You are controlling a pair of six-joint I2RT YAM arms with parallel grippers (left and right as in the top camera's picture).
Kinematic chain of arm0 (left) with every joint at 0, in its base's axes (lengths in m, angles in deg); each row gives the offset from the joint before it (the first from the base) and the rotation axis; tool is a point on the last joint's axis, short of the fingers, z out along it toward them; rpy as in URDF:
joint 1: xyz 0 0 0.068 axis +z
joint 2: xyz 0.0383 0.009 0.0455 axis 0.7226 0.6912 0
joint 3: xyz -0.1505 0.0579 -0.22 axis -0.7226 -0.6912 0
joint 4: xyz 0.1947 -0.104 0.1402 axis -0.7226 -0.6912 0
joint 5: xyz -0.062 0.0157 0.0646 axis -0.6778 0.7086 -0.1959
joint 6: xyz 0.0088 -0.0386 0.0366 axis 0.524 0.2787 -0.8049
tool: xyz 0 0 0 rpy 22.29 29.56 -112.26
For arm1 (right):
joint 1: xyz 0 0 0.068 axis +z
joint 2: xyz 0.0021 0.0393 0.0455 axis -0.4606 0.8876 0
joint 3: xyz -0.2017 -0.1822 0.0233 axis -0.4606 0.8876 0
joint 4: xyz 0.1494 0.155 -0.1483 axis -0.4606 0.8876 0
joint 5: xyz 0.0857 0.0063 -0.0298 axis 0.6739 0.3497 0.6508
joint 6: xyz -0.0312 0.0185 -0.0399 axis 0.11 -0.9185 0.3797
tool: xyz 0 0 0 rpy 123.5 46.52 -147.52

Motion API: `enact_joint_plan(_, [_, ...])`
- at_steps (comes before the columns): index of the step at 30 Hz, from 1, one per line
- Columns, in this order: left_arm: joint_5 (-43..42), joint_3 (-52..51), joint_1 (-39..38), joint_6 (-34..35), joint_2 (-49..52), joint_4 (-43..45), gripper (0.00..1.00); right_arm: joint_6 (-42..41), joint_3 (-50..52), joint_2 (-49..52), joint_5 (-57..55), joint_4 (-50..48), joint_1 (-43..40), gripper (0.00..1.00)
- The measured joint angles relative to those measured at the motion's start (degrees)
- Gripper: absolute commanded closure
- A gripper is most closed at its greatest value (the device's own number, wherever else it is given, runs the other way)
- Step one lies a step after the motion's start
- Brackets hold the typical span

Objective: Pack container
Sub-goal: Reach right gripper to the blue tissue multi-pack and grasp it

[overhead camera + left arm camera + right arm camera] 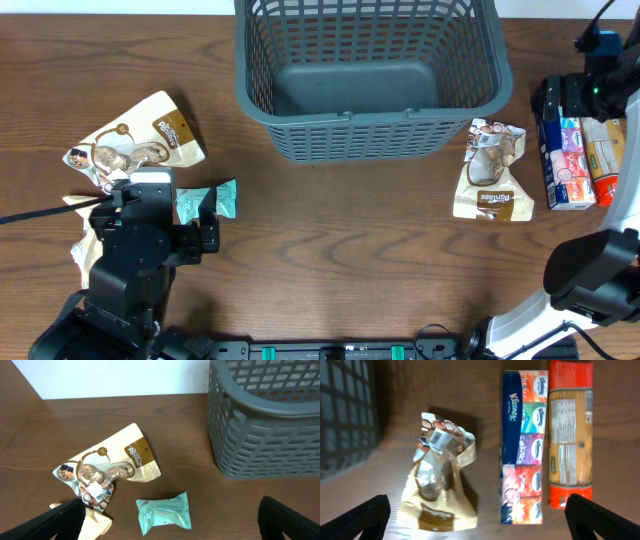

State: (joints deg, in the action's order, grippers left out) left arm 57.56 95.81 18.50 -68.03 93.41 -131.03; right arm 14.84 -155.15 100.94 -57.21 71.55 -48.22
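The open fingers of the robot's right gripper stand across the narrow width of the Kleenex pack (569,184). They should keep going down until the pack has its middle (566,146) between them, and then close.
The grey-blue slotted container (368,130) stands at the back middle of the table with nothing in it; its corner shows in the left wrist view (260,435). A teal packet (222,198) lies in front of my left gripper (190,215), between its wide-open fingers (167,525). A cream-and-brown snack pouch (112,462) lies just beyond it to the left. My right gripper (565,100) is open and empty (480,522), hovering above another cream pouch (440,480), a Kleenex pack (522,445) and an orange packet (571,435).
A crumpled cream wrapper (95,522) lies beside my left finger. The right cream pouch (490,172) lies by the basket's front right corner. The Kleenex pack (562,160) and orange packet (605,150) lie side by side near the right edge.
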Motion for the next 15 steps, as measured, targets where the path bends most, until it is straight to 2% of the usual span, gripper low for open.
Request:
enact_joint_plan(1, [0.0, 0.0, 0.0, 0.0, 0.0, -0.48, 0.01, 1.68, 0.68, 0.0, 0.04, -0.98, -0.11, 0.01])
enact_joint_plan(6, [0.0, 0.0, 0.0, 0.02, 0.0, -3.19, 0.01, 8.68, 4.33, 0.0, -1.57, -4.87, -1.6, 0.01])
enact_joint_plan(15, [0.02, 0.0, 0.0, 0.0, 0.0, -4.04, 0.01, 9.73, 10.64, 0.0, -2.84, -9.31, -6.47, 0.01])
